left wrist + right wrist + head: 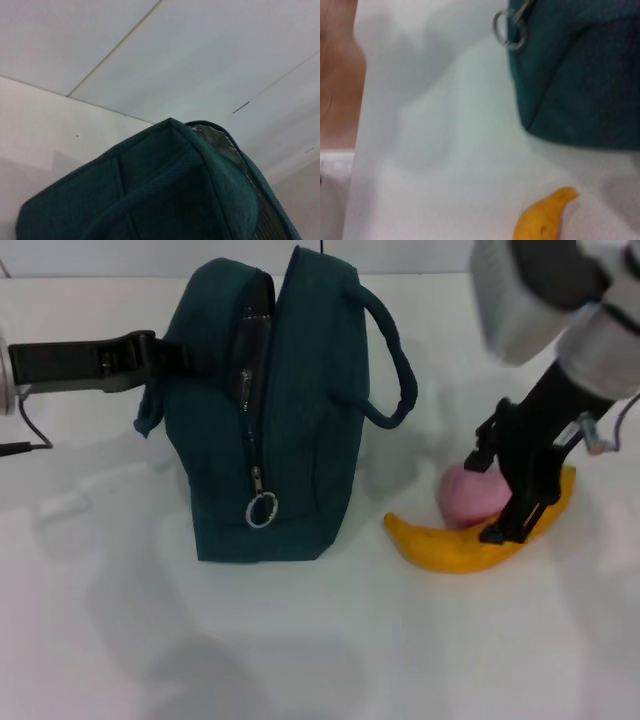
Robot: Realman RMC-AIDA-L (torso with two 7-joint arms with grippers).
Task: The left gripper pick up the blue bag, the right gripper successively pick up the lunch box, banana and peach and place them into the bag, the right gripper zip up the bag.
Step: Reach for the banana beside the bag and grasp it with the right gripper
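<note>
The banana's narrow width [458, 551] lies lined up across my right gripper's open fingers, so I should keep lowering them until they straddle the banana's middle [480, 553], and then close them.
The blue bag [300, 410] stands upright mid-table, its zipper ring pull [262, 510] hanging on the near face and the top seam gaping. My left gripper [148, 358] reaches in from the left and is shut on the bag's left handle side. In the left wrist view the bag [165, 190] shows silver lining at its open edge. The banana [450, 545] lies right of the bag with the pink peach [468, 495] just behind it. My right gripper [488, 498] is lowered over both fruits, open, its fingertips still above the banana. The right wrist view shows the bag [580, 70] and the banana's tip [542, 220]. The lunch box is out of view.
The white table [300, 640] stretches bare in front of the bag and fruits. A cable [25, 440] trails at the far left edge. The bag's right loop handle [395, 370] sticks out toward the right arm.
</note>
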